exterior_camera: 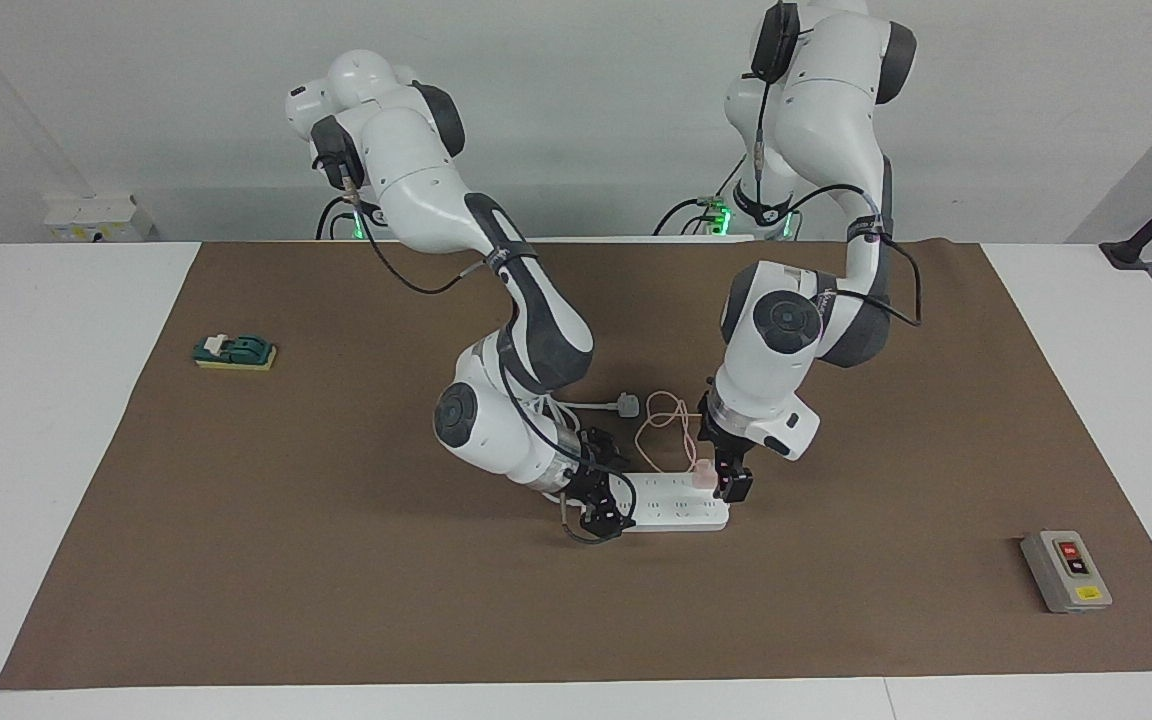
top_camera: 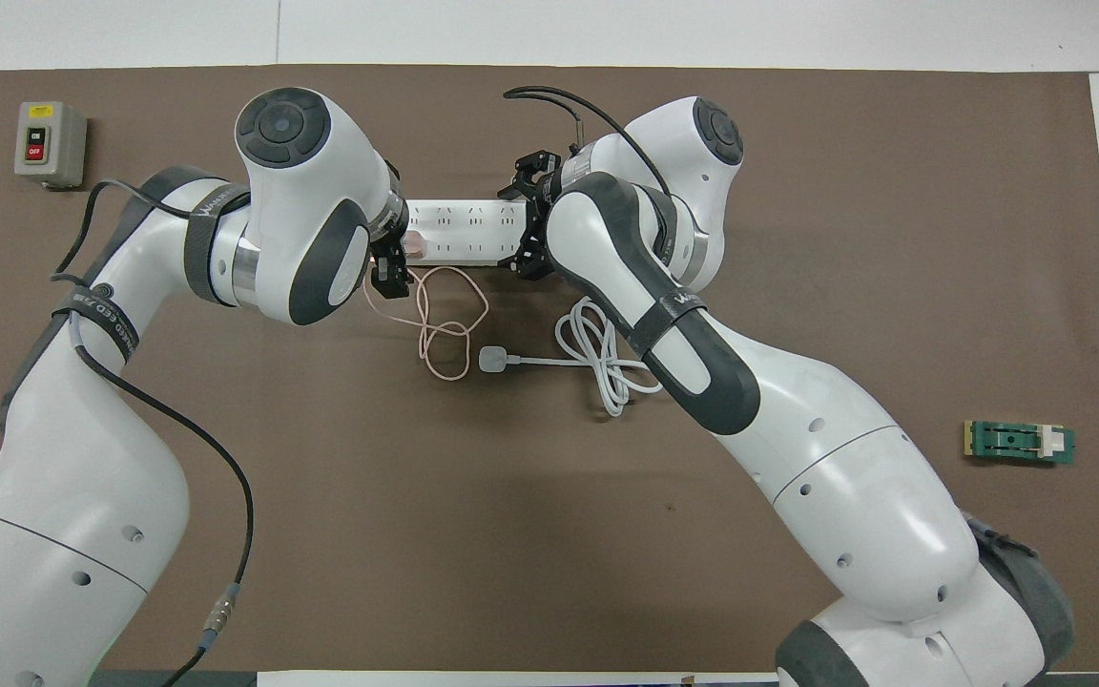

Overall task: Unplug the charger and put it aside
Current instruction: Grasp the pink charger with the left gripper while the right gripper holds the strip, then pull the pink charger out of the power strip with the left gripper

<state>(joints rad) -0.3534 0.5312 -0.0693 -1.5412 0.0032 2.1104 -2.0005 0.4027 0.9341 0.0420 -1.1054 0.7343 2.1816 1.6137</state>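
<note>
The thin pink cable (top_camera: 425,301) will drag along and spread open as I carry the charger aside, because it is lying in loose loops (top_camera: 467,351).
The small pale-pink charger (exterior_camera: 704,472) (top_camera: 414,246) is plugged into the white power strip (exterior_camera: 676,508) (top_camera: 459,229), at the strip's end toward the left arm. Its thin pink cable (exterior_camera: 661,420) (top_camera: 445,329) loops on the mat nearer to the robots. My left gripper (exterior_camera: 731,488) (top_camera: 395,267) is down at the charger, open, with its fingers right beside it. At the strip's other end, my right gripper (exterior_camera: 604,505) (top_camera: 523,224) straddles the strip's width and is shut on it.
The strip's white plug (exterior_camera: 628,405) (top_camera: 492,360) and coiled white cord (top_camera: 597,363) lie nearer to the robots. A grey button box (exterior_camera: 1066,570) (top_camera: 49,143) sits toward the left arm's end, a green block (exterior_camera: 234,352) (top_camera: 1020,444) toward the right arm's end.
</note>
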